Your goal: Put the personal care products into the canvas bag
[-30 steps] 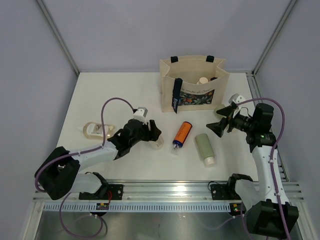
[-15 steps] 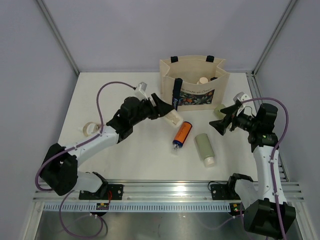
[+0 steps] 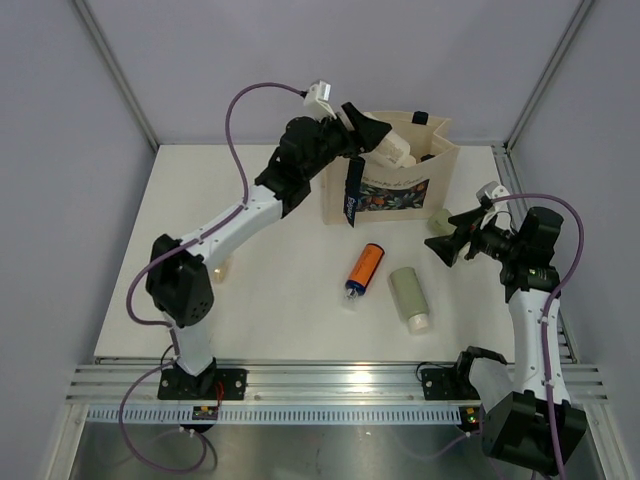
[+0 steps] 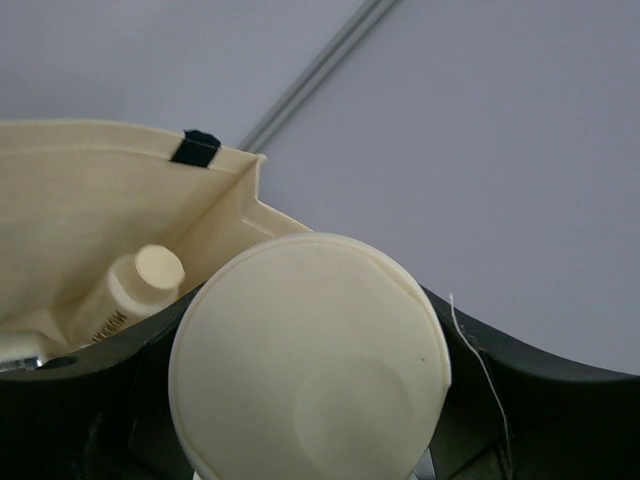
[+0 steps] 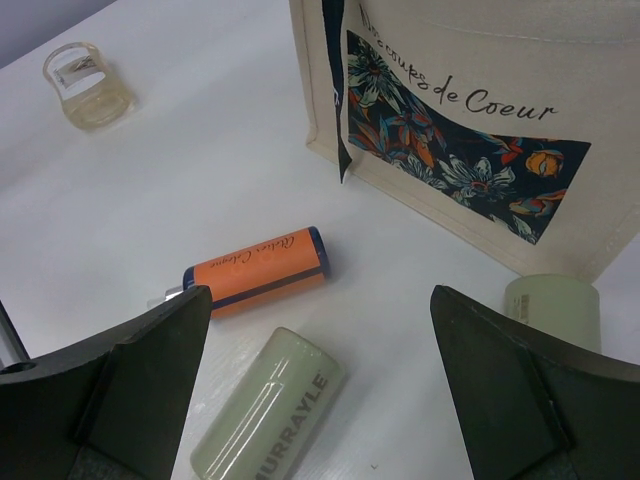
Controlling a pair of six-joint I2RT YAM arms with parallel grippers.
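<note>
The cream bottle is over the canvas bag's opening (image 3: pixel 426 142). My left gripper keeps lowering it next to the other cream bottle (image 4: pixel 148 276) and lets go inside.
My left gripper (image 3: pixel 383 138) is shut on a cream bottle (image 3: pixel 396 149) and holds it over the open top of the canvas bag (image 3: pixel 395 190). In the left wrist view the bottle's round cap (image 4: pixel 310 360) fills the space between the jaws, above the bag's inside (image 4: pixel 70 210), where another cream bottle (image 4: pixel 130 288) lies. My right gripper (image 3: pixel 450 244) is open and empty, to the right of the bag. Below it lie an orange bottle (image 5: pixel 255 272) and a sage-green bottle (image 5: pixel 265 410). A second green bottle (image 5: pixel 552 305) lies by the bag's right corner.
A clear yellowish bottle lies on the white table at the left, partly behind my left arm in the top view (image 3: pixel 220 268). Grey walls enclose the table on three sides. The bag's navy strap (image 3: pixel 352 200) hangs down its front.
My left arm has lifted the cream bottle from the table's left middle up and back to above the bag's opening. The right gripper has shifted only slightly.
</note>
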